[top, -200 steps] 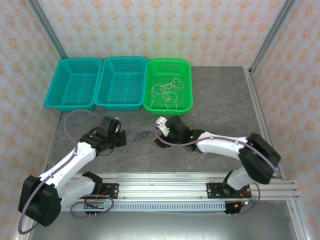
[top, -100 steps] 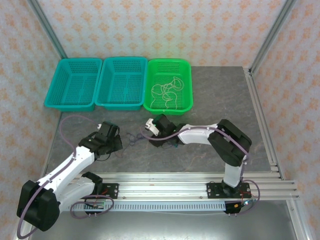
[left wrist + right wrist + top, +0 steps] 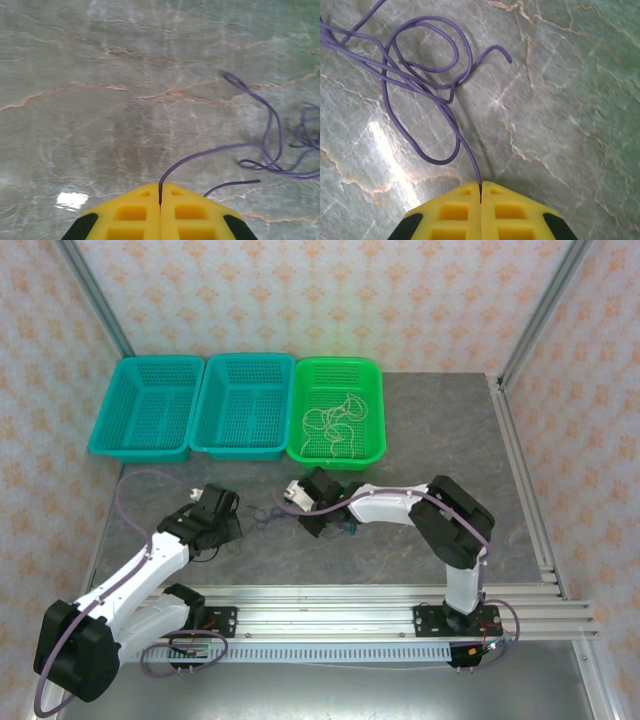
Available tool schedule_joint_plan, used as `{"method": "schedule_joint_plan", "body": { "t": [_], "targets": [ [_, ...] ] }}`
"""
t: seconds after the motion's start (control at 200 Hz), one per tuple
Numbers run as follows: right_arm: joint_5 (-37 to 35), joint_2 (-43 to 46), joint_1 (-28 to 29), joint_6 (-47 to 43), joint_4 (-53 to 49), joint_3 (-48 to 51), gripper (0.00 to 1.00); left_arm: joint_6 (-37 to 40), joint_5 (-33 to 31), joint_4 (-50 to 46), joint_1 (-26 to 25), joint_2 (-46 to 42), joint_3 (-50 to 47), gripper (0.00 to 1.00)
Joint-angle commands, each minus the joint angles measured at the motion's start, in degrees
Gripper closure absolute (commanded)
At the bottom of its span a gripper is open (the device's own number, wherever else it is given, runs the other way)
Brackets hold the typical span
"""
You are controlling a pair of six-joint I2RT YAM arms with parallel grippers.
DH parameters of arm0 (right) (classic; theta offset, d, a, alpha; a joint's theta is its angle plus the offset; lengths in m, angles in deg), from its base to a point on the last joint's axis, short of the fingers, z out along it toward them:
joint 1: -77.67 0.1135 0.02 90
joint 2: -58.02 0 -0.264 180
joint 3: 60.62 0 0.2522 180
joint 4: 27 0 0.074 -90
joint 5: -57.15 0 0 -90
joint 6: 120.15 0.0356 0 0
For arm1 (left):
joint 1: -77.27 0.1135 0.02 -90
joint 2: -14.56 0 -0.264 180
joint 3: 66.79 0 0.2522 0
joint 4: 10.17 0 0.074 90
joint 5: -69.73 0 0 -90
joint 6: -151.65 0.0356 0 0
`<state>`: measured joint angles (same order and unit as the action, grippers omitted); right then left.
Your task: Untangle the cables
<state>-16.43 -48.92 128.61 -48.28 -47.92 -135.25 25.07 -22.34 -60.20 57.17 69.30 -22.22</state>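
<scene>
The purple cable (image 3: 200,154) is held by my left gripper beyond its loops, so my right gripper should keep pulling the strand (image 3: 468,149) away from them until that strand lies stretched out.
A thin purple cable (image 3: 264,517) lies tangled on the grey table between my two grippers. My left gripper (image 3: 232,524) is shut on one strand of it. In the left wrist view the purple cable (image 3: 270,131) runs out from between the closed yellow fingertips (image 3: 140,212) of the gripper (image 3: 160,194) to loops at the right. My right gripper (image 3: 300,516) is shut on another strand. From that gripper (image 3: 480,192) the purple cable (image 3: 422,85) leads up into a knot of loops. Whitish cables (image 3: 335,422) lie in the green basket.
Two teal baskets (image 3: 145,408) (image 3: 242,405) and a green basket (image 3: 372,445) stand in a row at the back of the table. An aluminium rail (image 3: 330,602) runs along the near edge. Bare table (image 3: 440,440) lies to the right.
My right gripper moved left to the purple tangle and closed on a strand. The left gripper, still shut on the cable, drew slightly left.
</scene>
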Motion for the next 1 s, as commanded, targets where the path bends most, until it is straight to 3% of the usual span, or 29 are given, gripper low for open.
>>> {"method": "schedule_joint_plan", "body": {
  "t": [0.0,0.25,0.591,0.661,0.741,0.801,0.901,0.996],
  "targets": [
    [-4.9,6.67,-2.62,6.89,3.44,7.6,1.0,-3.41,-8.3,-5.74,0.92,-1.37,2.11,1.0],
    [-22.26,22.79,-7.52,21.7,8.14,22.0,1.0,-5.3,-11.75,-7.42,1.6,-3.63,1.45,1.0],
    [-35.75,41.85,-21.8,35.61,-1.81,30.22,1.0,-5.79,-11.8,-6.77,1.99,-2.76,2.04,1.0],
    [-30.6,43.99,-23.24,33.98,-0.94,30.9,1.0,-5.51,-11.13,-6.42,2.0,-2.72,1.98,1.0],
    [-13.36,44.72,-22.74,27.84,2.67,30.44,1.0,-4.26,-8.52,-4.74,2.03,-2.93,1.59,1.0],
    [-4.22,44.17,-19.56,25.2,4.42,28.95,0.87,-3.79,-6.79,-3.37,2.04,-2.89,1.15,1.0],
    [-0.48,40.77,-9.78,21.06,5.34,24.52,0.64,-3.76,-6.02,-2.56,2.0,-2.62,1.01,1.0],
    [7.06,33.14,-4.89,21.25,4.84,18.21,0.58,-3.94,-5.52,-2.32,1.99,-2.36,1.1,1.0]
  ]
}}
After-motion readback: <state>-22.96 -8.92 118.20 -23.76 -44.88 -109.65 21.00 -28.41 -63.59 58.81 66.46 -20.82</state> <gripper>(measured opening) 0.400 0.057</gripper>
